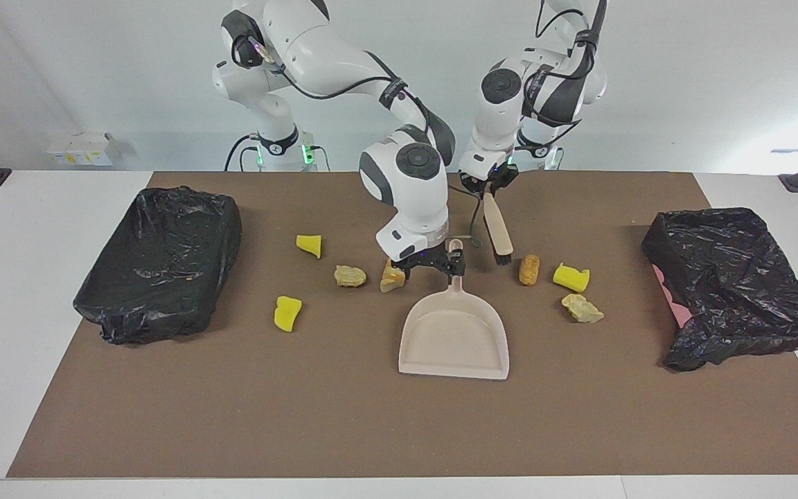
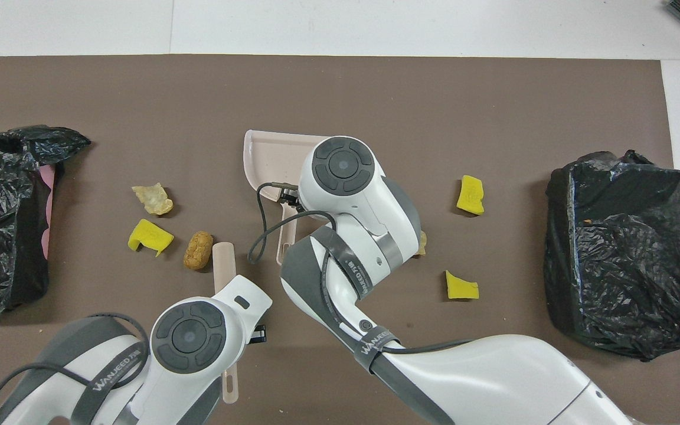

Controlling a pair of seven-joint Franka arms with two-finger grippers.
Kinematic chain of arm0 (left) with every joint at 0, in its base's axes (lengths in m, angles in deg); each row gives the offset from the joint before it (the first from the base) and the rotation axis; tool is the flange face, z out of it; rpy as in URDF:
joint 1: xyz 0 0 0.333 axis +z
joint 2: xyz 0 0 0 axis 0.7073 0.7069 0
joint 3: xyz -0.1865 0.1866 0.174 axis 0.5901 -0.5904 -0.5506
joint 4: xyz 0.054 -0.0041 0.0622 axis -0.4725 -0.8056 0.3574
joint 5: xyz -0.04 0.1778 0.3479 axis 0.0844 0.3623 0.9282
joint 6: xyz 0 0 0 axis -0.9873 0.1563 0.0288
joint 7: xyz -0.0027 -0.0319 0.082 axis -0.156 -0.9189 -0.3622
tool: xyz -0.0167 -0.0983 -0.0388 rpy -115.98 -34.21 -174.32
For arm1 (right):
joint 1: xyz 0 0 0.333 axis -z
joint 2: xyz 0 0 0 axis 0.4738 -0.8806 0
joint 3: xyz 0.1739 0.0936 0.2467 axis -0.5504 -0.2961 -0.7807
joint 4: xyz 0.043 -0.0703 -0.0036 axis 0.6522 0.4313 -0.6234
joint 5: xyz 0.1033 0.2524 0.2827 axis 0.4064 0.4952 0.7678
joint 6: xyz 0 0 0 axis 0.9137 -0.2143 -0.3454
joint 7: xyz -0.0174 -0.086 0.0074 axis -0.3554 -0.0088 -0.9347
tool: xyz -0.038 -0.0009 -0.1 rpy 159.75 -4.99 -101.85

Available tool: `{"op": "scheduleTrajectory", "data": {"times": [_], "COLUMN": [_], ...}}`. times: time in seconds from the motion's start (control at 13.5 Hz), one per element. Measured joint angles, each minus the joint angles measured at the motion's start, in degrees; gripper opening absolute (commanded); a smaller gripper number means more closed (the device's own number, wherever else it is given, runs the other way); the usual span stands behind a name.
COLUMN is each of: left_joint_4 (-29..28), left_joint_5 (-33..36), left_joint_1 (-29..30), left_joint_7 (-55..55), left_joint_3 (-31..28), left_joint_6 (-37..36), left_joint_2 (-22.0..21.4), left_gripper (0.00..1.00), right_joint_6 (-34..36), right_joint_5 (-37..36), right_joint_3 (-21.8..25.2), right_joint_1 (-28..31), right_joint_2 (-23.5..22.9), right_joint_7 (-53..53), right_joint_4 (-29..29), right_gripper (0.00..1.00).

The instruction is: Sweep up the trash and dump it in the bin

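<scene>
My gripper will dump the dustpan, and the swept trash will slide out all together when it does, because the dustpan's smooth tray (image 2: 278, 159) ends in a straight open edge (image 2: 286, 133).
The beige dustpan (image 1: 454, 336) lies mid-mat, its handle toward the robots; it also shows in the overhead view (image 2: 269, 154). My right gripper (image 1: 429, 266) is open, low at the handle, and covers part of a bread lump (image 1: 391, 278). My left gripper (image 1: 488, 186) is shut on a beige brush (image 1: 498, 232), bristles down beside an orange-tan lump (image 1: 529, 269). The brush shows in the overhead view (image 2: 224, 262) too. Other trash: yellow pieces (image 1: 309, 244), (image 1: 287, 312), (image 1: 571, 277) and tan lumps (image 1: 350, 276), (image 1: 582, 308).
A black-bag-lined bin (image 1: 163, 260) stands at the right arm's end of the mat. A second one (image 1: 731, 277) stands at the left arm's end. The right arm hides part of the dustpan and some trash in the overhead view.
</scene>
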Motion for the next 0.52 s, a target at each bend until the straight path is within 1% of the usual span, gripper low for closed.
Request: {"op": "scheduleTrajectory", "data": {"times": [0.22, 0.3, 0.37, 0.44, 0.52], "left_joint_4": [2.58, 3.48, 4.14, 4.38, 4.40], "left_joint_5": [0.43, 0.57, 0.71, 0.80, 0.84], "left_joint_1": [4.24, 6.01, 8.42, 10.98, 14.19], "left_joint_7": [4.29, 5.11, 7.04, 10.00, 13.19], "left_joint_3": [0.01, 0.02, 0.01, 0.00, 0.01], "left_joint_6": [-3.96, -4.44, -4.51, -4.34, -3.82], "left_joint_2": [-1.87, -2.22, -2.37, -2.34, -2.27], "left_gripper": [0.00, 0.00, 0.00, 0.00, 0.00], "right_joint_6": [0.16, 0.13, 0.14, 0.14, 0.15], "right_joint_5": [-0.04, -0.05, -0.05, -0.05, -0.05], "right_joint_3": [0.04, 0.09, 0.13, 0.28, 0.37], "right_joint_1": [-3.06, -3.51, -3.53, -3.47, -3.42], "right_joint_2": [-2.17, -2.38, -2.51, -2.65, -2.81], "right_joint_7": [0.53, 0.70, 0.71, 0.71, 0.70], "right_joint_4": [-2.28, -2.37, -2.37, -2.34, -2.29], "right_gripper": [1.00, 0.96, 0.79, 0.68, 0.67]}}
